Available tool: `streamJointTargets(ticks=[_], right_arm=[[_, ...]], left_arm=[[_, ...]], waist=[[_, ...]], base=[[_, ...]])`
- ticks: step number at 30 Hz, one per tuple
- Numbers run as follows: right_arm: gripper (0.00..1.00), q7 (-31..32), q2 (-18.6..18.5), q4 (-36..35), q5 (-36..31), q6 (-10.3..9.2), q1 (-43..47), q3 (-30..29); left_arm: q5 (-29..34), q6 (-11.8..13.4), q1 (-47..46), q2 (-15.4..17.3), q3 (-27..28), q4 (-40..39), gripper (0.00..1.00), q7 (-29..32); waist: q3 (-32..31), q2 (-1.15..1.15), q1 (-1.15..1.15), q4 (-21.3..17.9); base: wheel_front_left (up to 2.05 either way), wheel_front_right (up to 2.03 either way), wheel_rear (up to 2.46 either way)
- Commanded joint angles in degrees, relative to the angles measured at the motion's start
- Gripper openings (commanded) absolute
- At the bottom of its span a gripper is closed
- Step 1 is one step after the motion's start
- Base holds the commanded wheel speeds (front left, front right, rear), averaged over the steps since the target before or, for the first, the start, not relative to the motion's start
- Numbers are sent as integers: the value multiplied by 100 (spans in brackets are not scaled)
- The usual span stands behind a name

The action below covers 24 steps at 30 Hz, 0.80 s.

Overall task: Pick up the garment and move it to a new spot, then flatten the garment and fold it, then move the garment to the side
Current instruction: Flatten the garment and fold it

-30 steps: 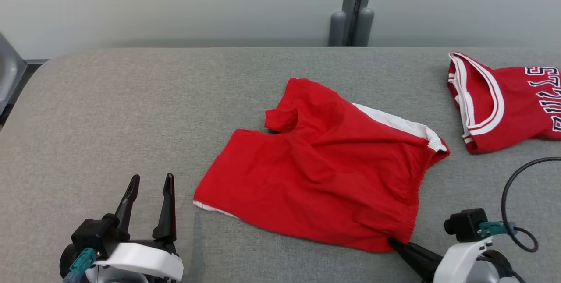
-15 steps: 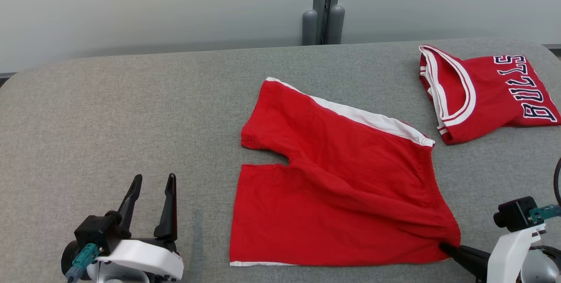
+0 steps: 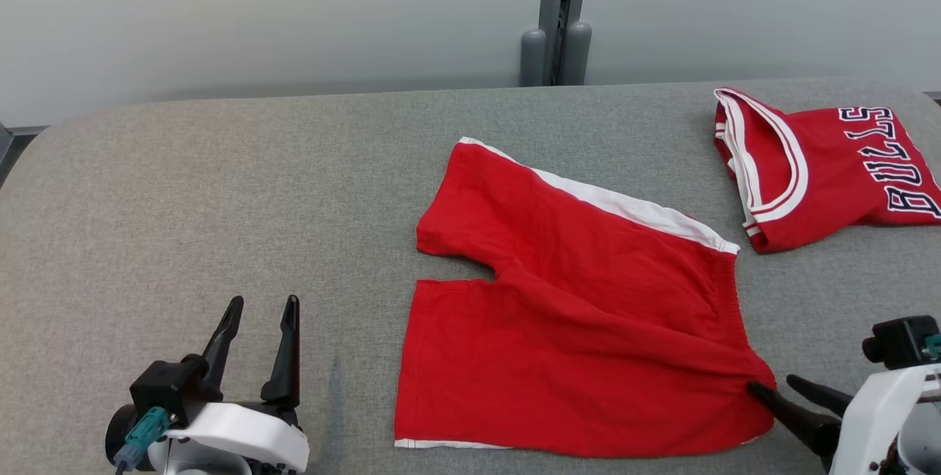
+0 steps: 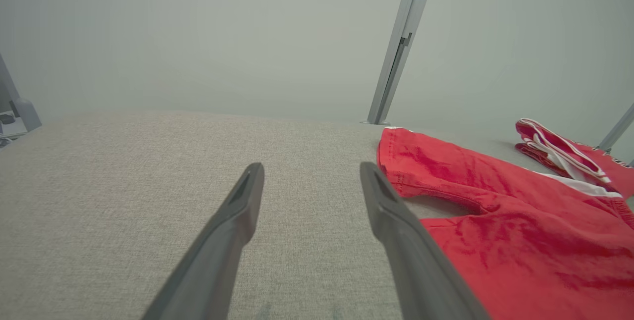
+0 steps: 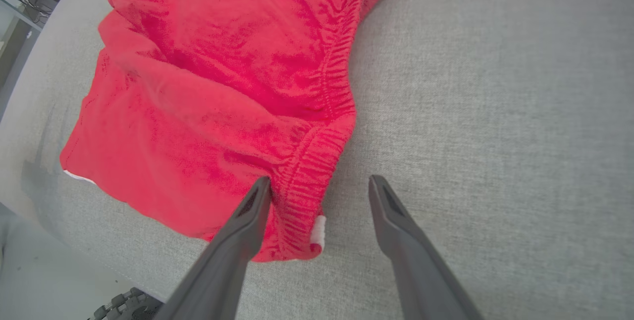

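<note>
I should expect to find a hidden white stripe along the edge of the near leg (image 3: 494,365) when I lift it, because a sliver of white (image 3: 451,444) shows below it.
The garment, a pair of red shorts (image 3: 573,328) with a white side stripe, lies spread on the grey table (image 3: 220,166), waistband to the right. My right gripper (image 3: 773,384) is open at the near waistband corner. In the right wrist view its jaws (image 5: 319,181) stand apart, the left finger (image 5: 247,211) resting on the gathered waistband of the shorts (image 5: 223,87) and the right one over bare table. My left gripper (image 3: 263,302) is open and empty at the lower left, left of the leg hems. The left wrist view shows it (image 4: 312,169) beside the shorts (image 4: 520,221).
A folded red jersey (image 3: 831,166) with white trim and lettering lies at the table's far right, also in the left wrist view (image 4: 559,151). A grey post (image 3: 559,19) stands behind the far edge. Bare cloth stretches across the table's left half.
My right gripper pulled the waistband corner to the right, spreading the shorts flat, then opened and let go. The head camera shifted. The left gripper stayed put.
</note>
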Motion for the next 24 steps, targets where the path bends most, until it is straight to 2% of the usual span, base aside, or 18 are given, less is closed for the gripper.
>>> streamJointTargets(ticks=[1, 7, 11, 17, 24], right_arm=[[100, -62, -34, -32, -45, 4, 52, -89], [100, -272, -117, -478, -296, 3, 436, -889], [100, -813, -47, -1023, -898, 4, 604, -1533], [100, -1740, 697, -1424, -1962, 3, 643, -2034], [100, -2870, 1693, -1218, -2971, 4, 582, -2252]], left_arm=[[-36, 15, -38, 23, 3, -16, 100, -6], [-45, 55, 47, 64, 1, -66, 100, 3], [-65, 90, 113, 107, 26, -119, 100, -4], [-34, 114, 132, 105, -19, -245, 100, -22], [5, 162, 145, 100, 17, -446, 100, -52]], waist=[[-12, 0, 0, -2], [-94, 0, 0, -37], [-157, 0, 0, -85], [-278, 0, 0, -83], [-344, 0, 0, -23]], base=[[0, 0, 0], [0, 0, 0], [0, 0, 0], [0, 0, 0], [0, 0, 0]])
